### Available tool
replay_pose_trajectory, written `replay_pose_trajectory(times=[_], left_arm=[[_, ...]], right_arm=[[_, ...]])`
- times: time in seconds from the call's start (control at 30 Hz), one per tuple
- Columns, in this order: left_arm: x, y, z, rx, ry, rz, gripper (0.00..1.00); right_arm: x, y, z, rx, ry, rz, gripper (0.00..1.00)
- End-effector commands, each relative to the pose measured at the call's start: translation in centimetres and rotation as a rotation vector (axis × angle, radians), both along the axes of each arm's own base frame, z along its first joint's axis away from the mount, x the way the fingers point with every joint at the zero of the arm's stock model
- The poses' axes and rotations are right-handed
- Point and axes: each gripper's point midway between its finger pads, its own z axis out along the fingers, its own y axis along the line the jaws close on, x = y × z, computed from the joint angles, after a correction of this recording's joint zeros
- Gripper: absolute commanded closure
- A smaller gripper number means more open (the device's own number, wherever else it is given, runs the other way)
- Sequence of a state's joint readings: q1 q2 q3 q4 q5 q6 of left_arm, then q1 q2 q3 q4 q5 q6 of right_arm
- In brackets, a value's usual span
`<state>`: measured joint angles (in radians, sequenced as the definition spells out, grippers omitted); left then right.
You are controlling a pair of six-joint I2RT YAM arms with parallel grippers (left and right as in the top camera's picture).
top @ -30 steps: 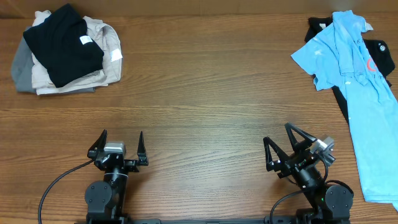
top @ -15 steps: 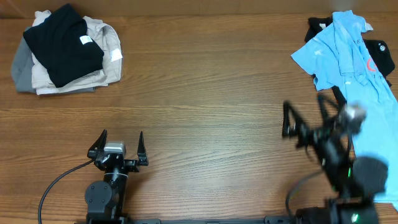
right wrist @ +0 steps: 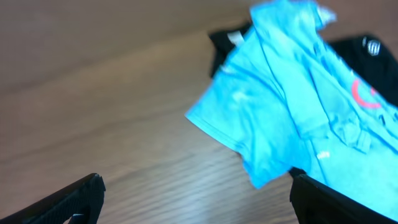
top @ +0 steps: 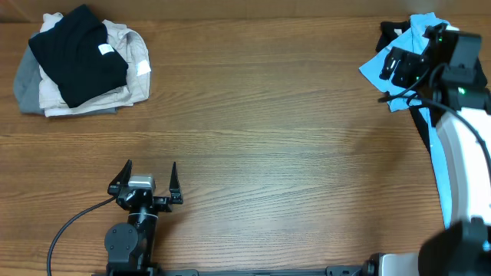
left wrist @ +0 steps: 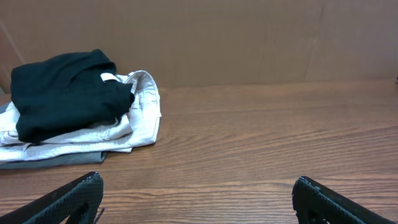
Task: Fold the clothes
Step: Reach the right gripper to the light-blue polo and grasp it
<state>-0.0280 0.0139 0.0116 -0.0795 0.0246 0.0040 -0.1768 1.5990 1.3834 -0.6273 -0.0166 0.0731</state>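
Observation:
My open fingers are above the light blue T-shirt's corner (right wrist: pixel 260 173), which sticks out over clear wood. My right gripper should keep going down until it closes on that corner (top: pixel 396 104).
The light blue T-shirt (top: pixel 371 70) lies crumpled at the table's far right, partly hidden by my right arm. In the right wrist view it (right wrist: pixel 280 106) shows a red mark (right wrist: pixel 360 93) and lies on a black shirt (right wrist: pixel 225 41), whose edge also shows in the overhead view (top: pixel 393 31). My right gripper (top: pixel 393 73) hovers over the blue sleeve, open and empty, as the right wrist view (right wrist: pixel 199 205) shows. My left gripper (top: pixel 146 184) rests near the front left, open and empty, as its own view (left wrist: pixel 199 199) shows.
A pile of folded clothes (top: pixel 77 57) sits at the far left, black on top of beige and grey; it also shows in the left wrist view (left wrist: pixel 68 93). A brown cardboard wall (left wrist: pixel 249 37) stands behind the wooden table (top: pixel 253 115).
My right arm has swung up from the front of the table to the far right and now reaches over the blue T-shirt. The left arm has not moved.

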Motion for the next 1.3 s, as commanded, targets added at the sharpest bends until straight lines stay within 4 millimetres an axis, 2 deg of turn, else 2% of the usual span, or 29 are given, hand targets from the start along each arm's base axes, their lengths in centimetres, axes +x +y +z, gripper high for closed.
replay_pose_trajectory(times=[0.0, 0.13, 0.2, 0.43, 0.6, 0.7, 0.97, 1.17, 1.27], left_arm=[[0.0, 0.3, -0.1, 0.02, -0.005, 0.014, 0.0], [0.0, 0.3, -0.1, 0.02, -0.005, 0.014, 0.0], [0.0, 0.3, -0.1, 0.02, -0.005, 0.014, 0.0], [0.0, 0.3, -0.1, 0.02, -0.005, 0.014, 0.0], [0.0, 0.3, -0.1, 0.02, -0.005, 0.014, 0.0], [0.0, 0.3, -0.1, 0.02, -0.005, 0.014, 0.0], [0.0, 0.3, -0.1, 0.02, -0.005, 0.014, 0.0], [0.0, 0.3, -0.1, 0.02, -0.005, 0.014, 0.0], [0.0, 0.3, -0.1, 0.02, -0.005, 0.014, 0.0]], right_arm=[[1.2, -1.2, -1.7, -0.081, 0.048, 0.053, 0.0], [2.3, -2.1, -6.6, -0.131, 0.146, 0.089, 0.0], [2.8, -2.5, -8.0, -0.138, 0.163, 0.079, 0.0], [4.2, -3.6, -11.3, -0.136, 0.179, 0.067, 0.0], [3.9, -5.2, -14.2, -0.12, 0.228, 0.039, 0.0], [3.5, -6.2, -15.6, -0.109, 0.258, 0.022, 0.07], [3.5, -6.6, -18.2, -0.114, 0.293, 0.037, 0.08], [4.0, -6.6, -18.2, -0.12, 0.276, 0.038, 0.1], [4.0, -6.6, -18.3, -0.12, 0.275, 0.039, 0.16]])
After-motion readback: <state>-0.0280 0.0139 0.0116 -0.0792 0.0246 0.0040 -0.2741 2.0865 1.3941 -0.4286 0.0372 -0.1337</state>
